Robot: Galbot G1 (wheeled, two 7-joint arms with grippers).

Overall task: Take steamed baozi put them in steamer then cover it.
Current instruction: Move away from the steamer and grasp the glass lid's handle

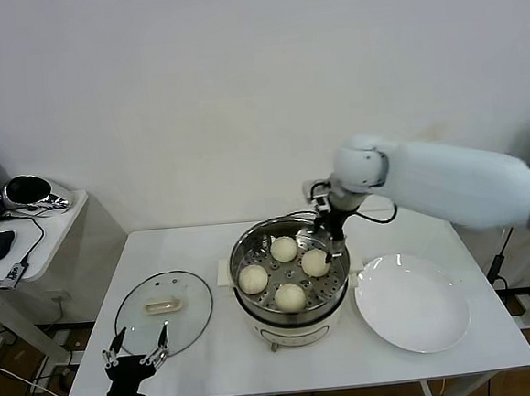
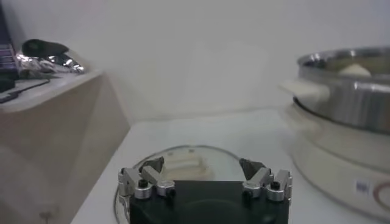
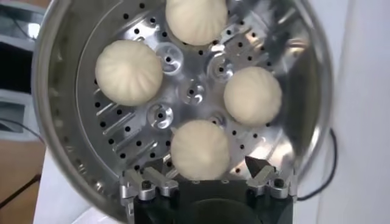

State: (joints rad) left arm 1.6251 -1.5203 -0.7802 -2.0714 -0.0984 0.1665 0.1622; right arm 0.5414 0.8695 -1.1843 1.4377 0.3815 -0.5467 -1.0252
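The glass cover's cream handle (image 1: 162,305) lies along my left gripper's opening, so I need to rotate my left gripper until its fingers are on both sides of the handle's bar.
The steamer (image 1: 290,279) stands mid-table, a shiny perforated basket on a cream-white pot base. Four cream-white baozi lie on its floor (image 1: 284,248) (image 1: 253,279) (image 1: 315,263) (image 1: 290,297). My right gripper (image 1: 330,237) hovers over the far right rim, open and empty. In the right wrist view it (image 3: 204,167) stands just above one baozi (image 3: 200,149); the other three (image 3: 129,72) (image 3: 196,18) (image 3: 252,95) lie beyond. The glass cover (image 1: 164,311) with its cream handle lies flat on the table to the left. My left gripper (image 1: 135,353) is open, low at the front left, facing the cover (image 2: 183,161).
An empty white plate (image 1: 411,301) lies right of the steamer. A side table (image 1: 28,226) with a mouse and a shiny object stands at the far left. In the left wrist view the steamer (image 2: 347,91) rises beyond my left gripper (image 2: 202,165).
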